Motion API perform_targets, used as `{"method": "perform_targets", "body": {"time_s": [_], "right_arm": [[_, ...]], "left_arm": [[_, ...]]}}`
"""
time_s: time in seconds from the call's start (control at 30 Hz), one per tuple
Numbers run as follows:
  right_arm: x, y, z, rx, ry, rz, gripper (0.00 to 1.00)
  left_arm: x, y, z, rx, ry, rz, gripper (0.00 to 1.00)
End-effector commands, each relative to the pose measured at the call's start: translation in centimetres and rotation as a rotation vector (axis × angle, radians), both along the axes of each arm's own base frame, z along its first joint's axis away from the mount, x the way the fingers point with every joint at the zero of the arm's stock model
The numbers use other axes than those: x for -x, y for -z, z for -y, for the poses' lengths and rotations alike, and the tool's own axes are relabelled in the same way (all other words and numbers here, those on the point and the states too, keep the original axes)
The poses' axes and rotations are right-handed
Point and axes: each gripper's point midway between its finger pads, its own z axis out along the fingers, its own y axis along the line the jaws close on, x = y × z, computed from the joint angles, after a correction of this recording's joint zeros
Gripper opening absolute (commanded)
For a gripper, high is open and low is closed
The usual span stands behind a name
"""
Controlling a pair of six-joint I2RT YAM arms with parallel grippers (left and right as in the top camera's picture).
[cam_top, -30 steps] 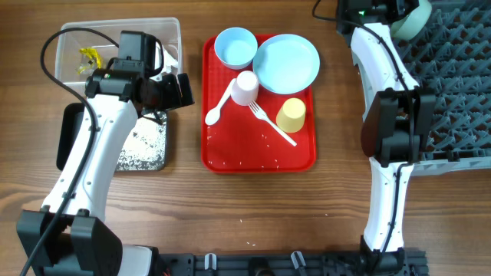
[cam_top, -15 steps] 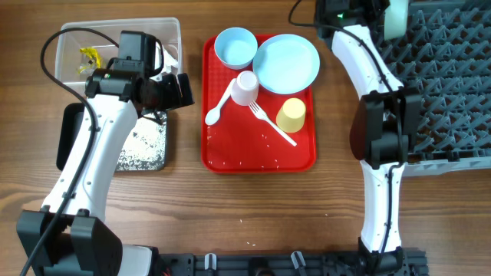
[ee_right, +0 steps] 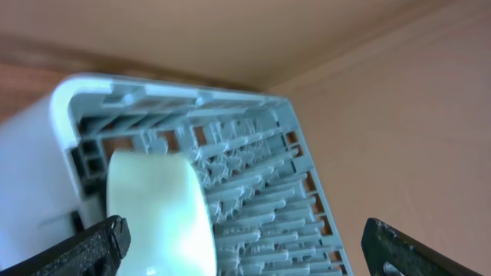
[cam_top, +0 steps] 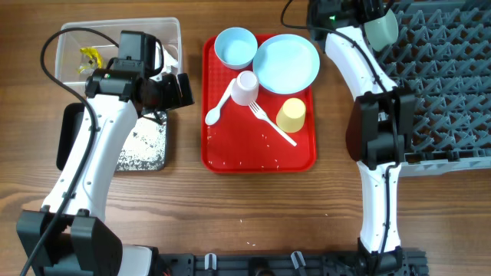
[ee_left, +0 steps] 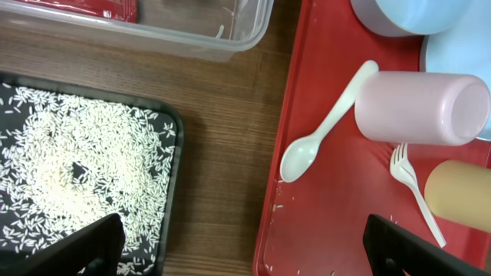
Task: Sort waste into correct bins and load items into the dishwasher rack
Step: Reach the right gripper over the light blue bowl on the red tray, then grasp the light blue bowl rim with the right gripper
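Observation:
I should keep moving my right gripper to the bowl's rim and close it there, because the bowl on the red tray is upright and its rim is above the plate.
My right gripper is open at the far left corner of the grey dishwasher rack. A pale green dish lies on its side among the pegs there, and it is next to the left finger with nothing gripping it. On the red tray lie another bowl, the plate, a pink cup standing upside down, a yellow cup, a spoon and a fork. My left gripper hangs open and empty over the gap between the black tray and the red tray.
The clear tub at the far left holds a yellow wrapper. Rice grains cover the black tray, and a few lie on the red tray. The rack fills the right side.
The right gripper has opened and let go of the dish, which now rests in the rack's corner. The right arm swung left. The left arm has not moved.

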Motion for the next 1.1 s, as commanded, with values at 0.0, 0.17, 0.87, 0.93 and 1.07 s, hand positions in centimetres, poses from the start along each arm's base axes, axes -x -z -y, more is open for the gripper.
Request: {"method": "perform_targets", "body": {"time_s": [0.0,0.17,0.87,0.93,1.07], "right_arm": [[0.8,0.5,-4.3,-0.107,-0.083,0.000,1.00],[3.4,4.0,-11.1,-0.500,-0.251,-0.141,1.00],[3.0,7.1,-30.9,-1.386,-0.456,-0.031,0.77],[3.0,9.1,-30.8,-1.384,-0.418,-0.045,0.73],[2.9,11.9,-29.3,-1.318,-0.342,-0.042,0.69]], "left_arm": [[-0.2,0.1,0.1,0.016,-0.010,-0.003,1.00],[-0.2,0.1,0.1,0.016,-0.010,-0.003,1.00],[-0.2,0.1,0.1,0.016,-0.010,-0.003,1.00],[-0.2,0.1,0.1,0.016,-0.010,-0.003,1.00],[-0.2,0.1,0.1,0.016,-0.010,-0.003,1.00]]}}
